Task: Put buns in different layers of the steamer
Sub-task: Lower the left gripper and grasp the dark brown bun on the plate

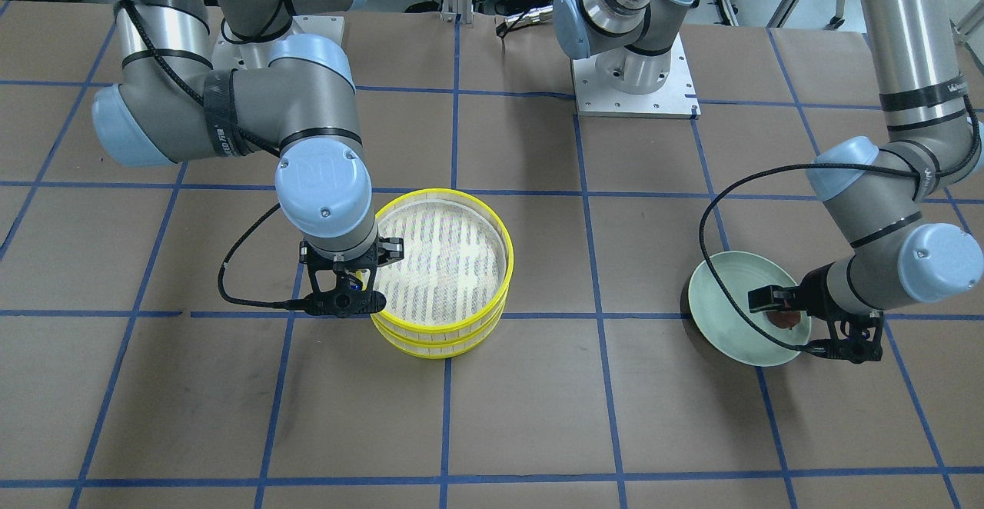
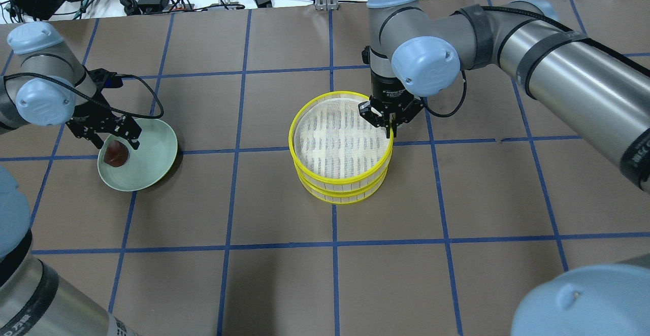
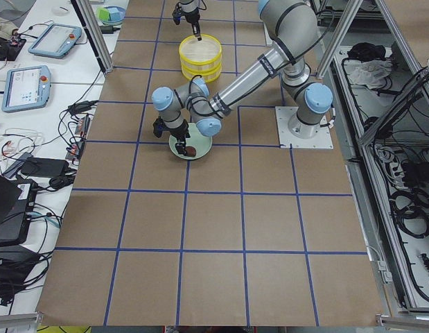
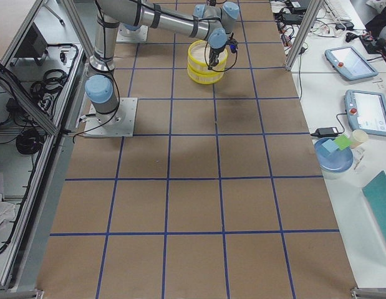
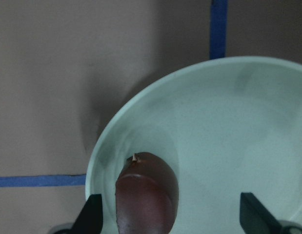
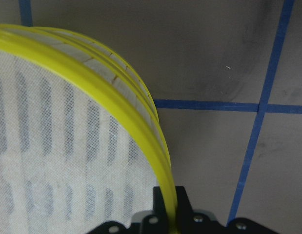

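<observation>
Once my left gripper has grasped the bun, I should open my right gripper, closed on the top layer's yellow rim, crowding that layer's mesh bottom, and back clear before my left gripper lowers the bun.
The two steamer layers are stacked near the table's middle, the top layer (image 2: pixel 304 110) on the lower layer (image 2: pixel 335 196); the top mesh floor holds nothing. My right gripper (image 2: pixel 390 127) is shut on the top layer's yellow rim (image 6: pixel 141 131), one finger inside and one outside. The dark reddish-brown bun (image 2: pixel 116 154) lies in the pale green plate (image 2: pixel 157 158). My left gripper (image 5: pixel 172 217) is open, low over the plate, with its fingers either side of the bun (image 5: pixel 146 195), not closed on it. The pale cream-yellow bun is not in view.
The plate (image 1: pixel 715 286) sits far from the steamer stack (image 1: pixel 492 224), about two grid squares apart on the brown, blue-taped table. The right arm's cable (image 1: pixel 231 278) loops beside the stack. Monitors and cables lie beyond the table's edges.
</observation>
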